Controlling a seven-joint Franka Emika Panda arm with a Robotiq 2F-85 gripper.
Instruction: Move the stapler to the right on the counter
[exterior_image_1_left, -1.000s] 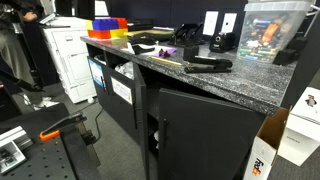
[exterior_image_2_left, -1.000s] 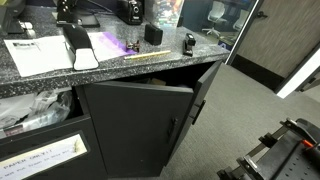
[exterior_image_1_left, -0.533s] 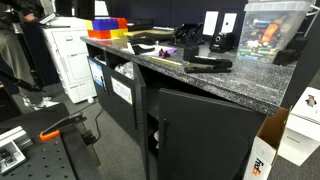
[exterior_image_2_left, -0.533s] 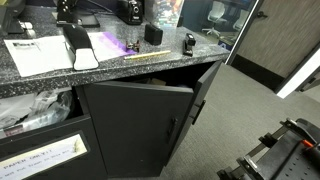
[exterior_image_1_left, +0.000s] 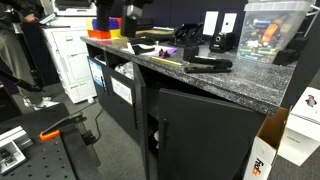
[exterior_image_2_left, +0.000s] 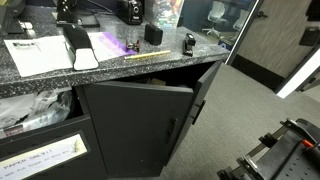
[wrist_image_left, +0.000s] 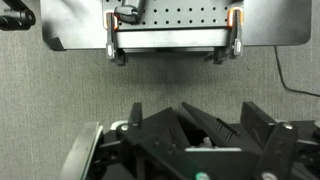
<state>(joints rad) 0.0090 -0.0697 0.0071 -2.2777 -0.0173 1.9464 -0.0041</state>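
The stapler lies clear of the yellow pencil. My open gripper goes on moving toward the stapler before it shuts once its fingers have the stapler's body (exterior_image_2_left: 189, 45) between them.
The long black stapler (exterior_image_1_left: 208, 65) lies on the dark speckled counter (exterior_image_1_left: 250, 88) near its front edge. In the exterior view from the other side it is a small dark shape (exterior_image_2_left: 188, 42) on the counter (exterior_image_2_left: 60, 78). My arm (exterior_image_1_left: 108, 10) and gripper (exterior_image_1_left: 134, 12) show only as dark shapes at the top edge, over the far end of the counter and well away from the stapler. In the wrist view my gripper (wrist_image_left: 200, 122) is open and empty. It looks down on grey carpet and a perforated metal base (wrist_image_left: 172, 22). The stapler is not in the wrist view.
A yellow pencil (exterior_image_1_left: 168, 62), a purple object (exterior_image_1_left: 168, 50) and black boxy items (exterior_image_2_left: 152, 33) lie near the stapler. A clear bin (exterior_image_1_left: 272, 30) stands behind. Coloured trays (exterior_image_1_left: 112, 32) and a white printer (exterior_image_1_left: 68, 50) are at the far end. A cabinet door (exterior_image_2_left: 130, 120) hangs ajar.
My arm and gripper have come into the top of an exterior view over the far end of the counter. The stapler has not moved.
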